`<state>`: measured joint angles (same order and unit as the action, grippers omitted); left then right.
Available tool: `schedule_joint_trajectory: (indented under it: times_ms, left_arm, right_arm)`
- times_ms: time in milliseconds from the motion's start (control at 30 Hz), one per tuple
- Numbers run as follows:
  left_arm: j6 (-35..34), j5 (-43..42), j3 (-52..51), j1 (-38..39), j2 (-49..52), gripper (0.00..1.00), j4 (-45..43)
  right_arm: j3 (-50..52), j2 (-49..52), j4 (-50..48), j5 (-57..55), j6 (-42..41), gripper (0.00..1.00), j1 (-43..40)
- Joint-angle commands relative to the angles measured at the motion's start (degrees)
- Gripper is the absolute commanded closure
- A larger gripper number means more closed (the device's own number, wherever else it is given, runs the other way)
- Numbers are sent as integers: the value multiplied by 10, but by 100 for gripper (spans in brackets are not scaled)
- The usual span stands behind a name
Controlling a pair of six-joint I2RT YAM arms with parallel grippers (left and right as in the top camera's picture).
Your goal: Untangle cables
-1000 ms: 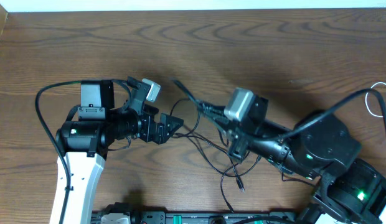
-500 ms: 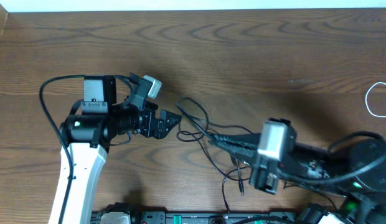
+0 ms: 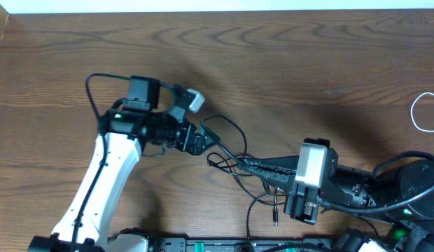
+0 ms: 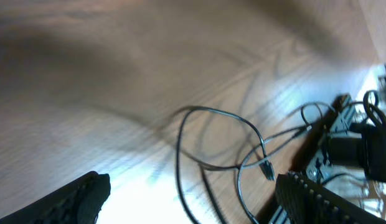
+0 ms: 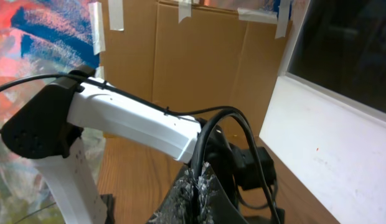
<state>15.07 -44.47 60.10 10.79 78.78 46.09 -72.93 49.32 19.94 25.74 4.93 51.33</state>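
Black strands of cable (image 3: pixel 238 129) cross (image 3: pixel 231 163) next to the cable that my right gripper holds. My right gripper should raise the tangle so that my left gripper can grab a strand of cable and pull the tangle apart.
A tangle of thin black cables (image 3: pixel 229 155) lies on the wooden table at the centre, with one loop (image 3: pixel 234 128) and a loose plug end (image 3: pixel 274 218). My left gripper (image 3: pixel 205 139) is open just left of the tangle; in the left wrist view the black cables (image 4: pixel 213 140) lie ahead of its spread jaws (image 4: pixel 193 186). My right gripper (image 3: pixel 250 165) is shut on a black cable at the tangle's right side; in the right wrist view the cable (image 5: pixel 208 134) rises from the closed jaws (image 5: pixel 196 183). A white cable (image 3: pixel 425 110) lies coiled at the far right edge.
The left arm's white link (image 3: pixel 105 178) runs down the left side. The right arm's base (image 3: pixel 406 189) fills the lower right corner. A black rail (image 3: pixel 203 245) with hardware runs along the table's front edge.
My left arm has moved right, up to the tangle. My right gripper has pulled back toward the lower right, dragging the black cables with it.
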Motion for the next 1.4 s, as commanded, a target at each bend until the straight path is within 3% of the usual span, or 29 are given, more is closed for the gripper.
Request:
schedule_joint_trajectory:
  times_ms: [0, 200, 300, 467, 667, 867, 1033, 1200, 1367]
  left_arm:
    - [8, 0, 1, 27, 10, 10, 3]
    - [10, 7, 1, 54, 11, 9, 30]
    - [0, 71, 1, 54, 10, 10, 40]
    - [-104, 216, 1, 50, 9, 11, 19]
    - [-174, 235, 1, 49, -12, 4, -12]
    - [-171, 150, 1, 49, -52, 4, -4]
    - [-120, 26, 1, 69, -65, 5, -4]
    - [-117, 25, 1, 130, -60, 23, -13]
    - [-138, 32, 1, 200, -59, 26, -68]
  right_arm:
    - [-4, -2, 7, -6, -5, 99, -1]
    - [-4, -2, 46, -131, 1, 99, -1]
    - [-4, -2, 66, -287, -2, 99, -1]
    - [-3, 6, 81, -559, -16, 99, -2]
    - [-3, 35, 87, -790, -92, 99, -25]
    - [-3, 61, 96, -755, -151, 99, -46]
    - [-3, 80, 64, -632, -152, 99, -46]
    - [-3, 104, 19, -608, -151, 99, -46]
    - [-3, 123, 2, -609, -151, 99, -46]
